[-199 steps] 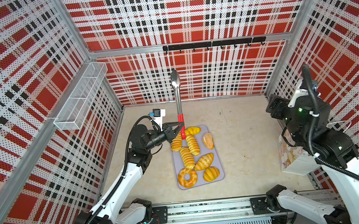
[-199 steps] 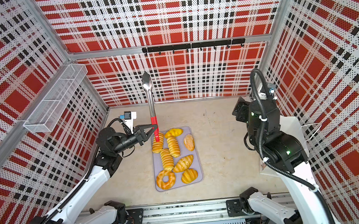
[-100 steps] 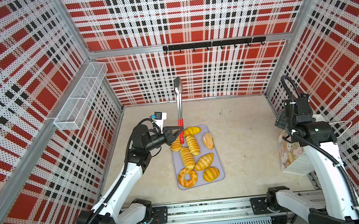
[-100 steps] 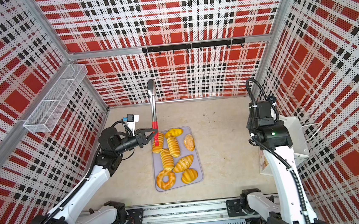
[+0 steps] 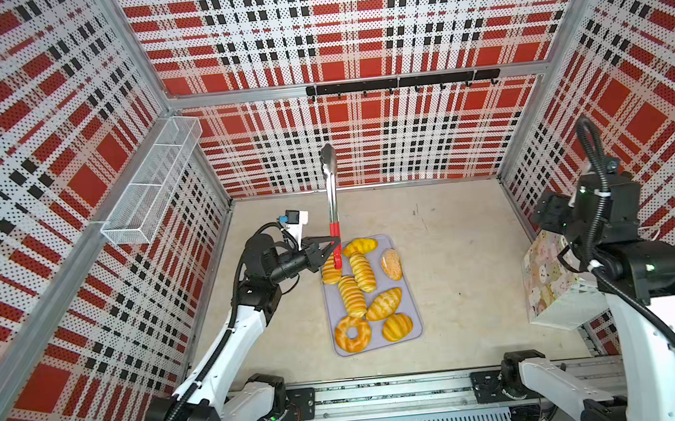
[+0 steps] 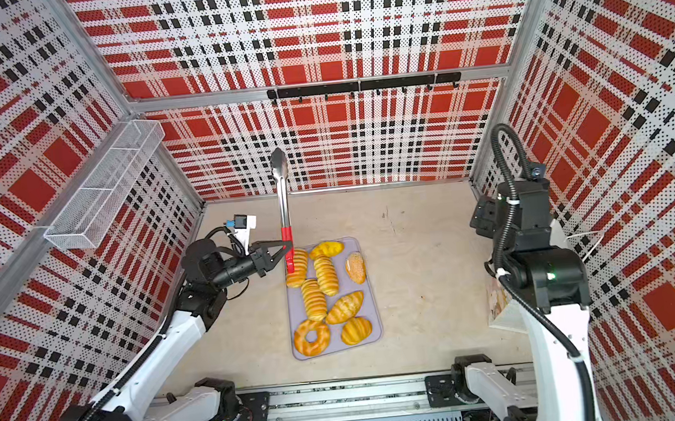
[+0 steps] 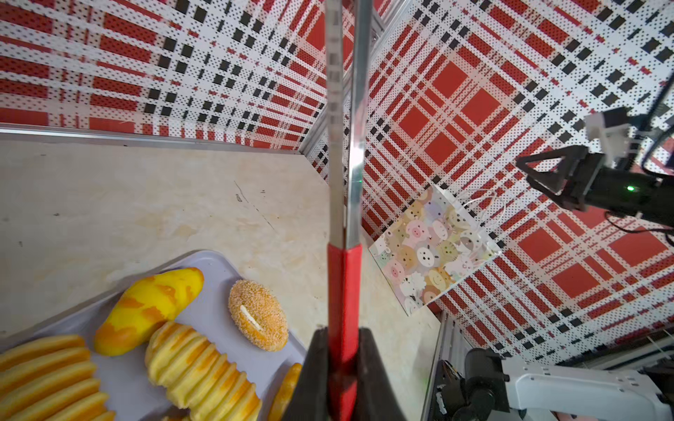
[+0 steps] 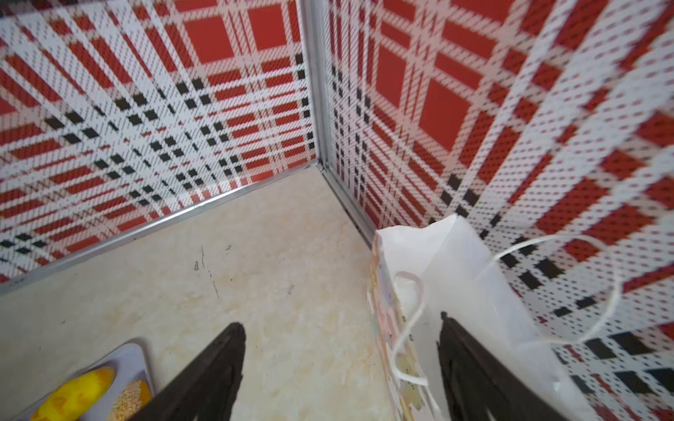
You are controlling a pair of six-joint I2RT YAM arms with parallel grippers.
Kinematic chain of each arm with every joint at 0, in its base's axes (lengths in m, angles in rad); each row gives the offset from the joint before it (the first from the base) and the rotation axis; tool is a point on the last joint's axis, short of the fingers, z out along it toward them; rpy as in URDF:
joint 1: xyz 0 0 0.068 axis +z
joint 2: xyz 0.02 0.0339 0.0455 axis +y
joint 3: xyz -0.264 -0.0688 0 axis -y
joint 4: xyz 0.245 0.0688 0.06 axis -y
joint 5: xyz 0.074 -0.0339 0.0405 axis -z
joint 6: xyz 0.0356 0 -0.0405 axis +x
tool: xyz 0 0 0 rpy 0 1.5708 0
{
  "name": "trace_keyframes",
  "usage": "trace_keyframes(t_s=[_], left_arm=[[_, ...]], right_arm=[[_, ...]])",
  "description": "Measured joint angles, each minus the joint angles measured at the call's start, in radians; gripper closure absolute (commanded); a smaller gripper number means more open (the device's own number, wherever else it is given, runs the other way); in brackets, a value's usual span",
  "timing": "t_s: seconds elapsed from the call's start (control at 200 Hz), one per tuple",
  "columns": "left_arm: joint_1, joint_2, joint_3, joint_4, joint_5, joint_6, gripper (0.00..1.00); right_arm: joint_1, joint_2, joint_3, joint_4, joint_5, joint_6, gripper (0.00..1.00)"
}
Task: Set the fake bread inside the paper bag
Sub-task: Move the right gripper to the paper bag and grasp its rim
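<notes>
The paper bag [image 5: 551, 281] stands boxy with its opening [image 8: 460, 294] open, so it will tip but hold its shape when the robot carries it by the bag's rim.
Several golden-yellow fake bread pieces lie on a lavender tray [image 5: 412, 303] mid-table: ridged long rolls [image 5: 351, 295], a ring doughnut [image 5: 353, 334], and a speckled oval [image 7: 258, 315]. My left gripper [image 5: 333, 248] is shut on the red handle of metal tongs [image 5: 331, 195]. The tongs point up and away above the tray's far-left corner. The paper bag [image 5: 550, 280], white with pastel animals, stands by the right wall. My right gripper [image 8: 340, 320] is open over the bag's near rim. One finger is over the bag's mouth and one is over the table. It holds nothing.
A wire basket [image 5: 150, 186] hangs on the left wall and a black hook rail [image 5: 399, 83] runs along the back wall. The bag's cord handles [image 8: 412, 310] loop loosely at its mouth. The plaid walls stand close behind the bag.
My right arm has swung about beside the bag, and its jaws have spread slightly wider. The left gripper and the tongs have barely shifted.
</notes>
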Motion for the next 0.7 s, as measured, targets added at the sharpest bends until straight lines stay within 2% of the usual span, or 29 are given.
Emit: trace_keyframes(t_s=[0.15,0.215,0.421,0.591,0.701], left_arm=[[0.011,-0.003,-0.012,0.008,0.000,-0.003,1.00],[0.004,-0.003,-0.016,0.008,0.003,-0.003,1.00],[-0.005,-0.007,-0.026,0.011,0.008,-0.003,1.00],[-0.005,-0.017,-0.031,0.014,0.010,-0.003,1.00],[-0.005,-0.019,-0.031,0.016,0.012,-0.003,1.00]], right_arm=[[-0.003,-0.023,-0.005,-0.056,0.053,0.002,0.15],[-0.008,0.005,-0.026,-0.080,0.046,0.005,0.20],[-0.023,0.103,-0.103,-0.082,0.048,0.007,0.22],[-0.141,0.084,-0.152,-0.049,0.021,-0.010,0.26],[-0.194,0.060,-0.198,-0.031,0.005,-0.023,0.36]])
